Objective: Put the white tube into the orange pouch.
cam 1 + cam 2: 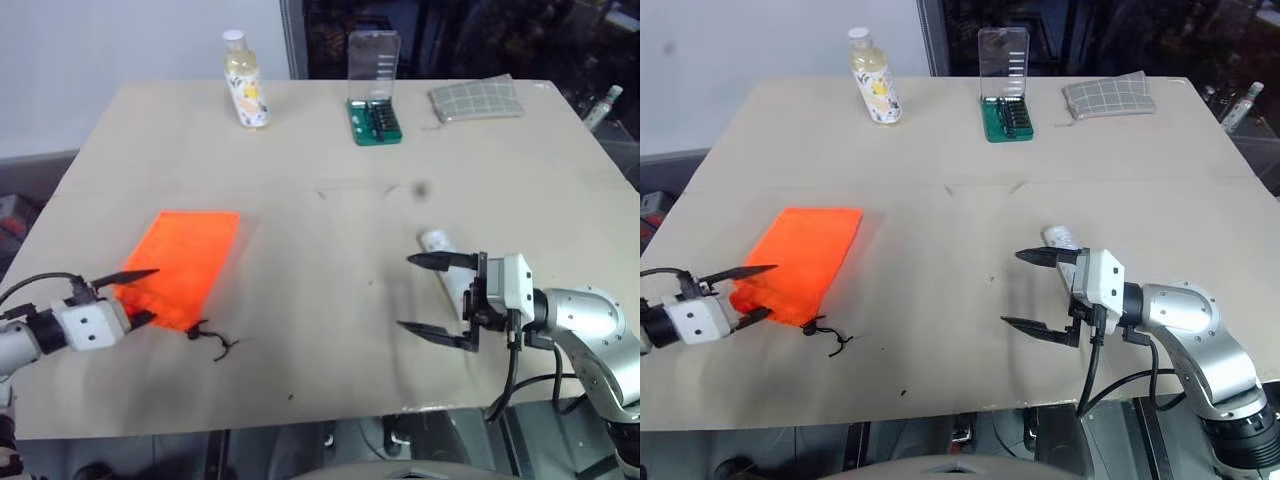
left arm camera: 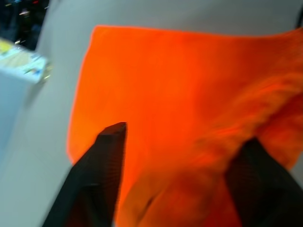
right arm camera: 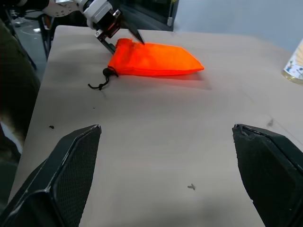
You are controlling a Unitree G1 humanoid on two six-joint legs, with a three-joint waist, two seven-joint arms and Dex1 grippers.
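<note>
I expect the orange pouch's near end [image 1: 178,308] to open wide and take most of the white tube when I push it in, because the dark cord [image 1: 207,335] trails from that end.
The orange pouch [image 1: 182,262] lies flat on the left of the table, its dark cord [image 1: 212,340] trailing from the near end. My left gripper [image 1: 148,295] stands open at that near end, one finger above the fabric and one below, and orange cloth [image 2: 180,85] shows between its fingers [image 2: 102,165]. The white tube [image 1: 438,243] lies right of centre, partly hidden behind my right gripper [image 1: 425,295]. That gripper hovers open and level, pointing toward the pouch [image 3: 151,59], with nothing between its fingers.
Along the far edge stand a yellowish bottle with a white cap [image 1: 245,92], a green bit set with a clear lid [image 1: 374,110] and a grey checked cloth pouch [image 1: 476,99]. The table's near edge [image 1: 300,425] runs just below both grippers.
</note>
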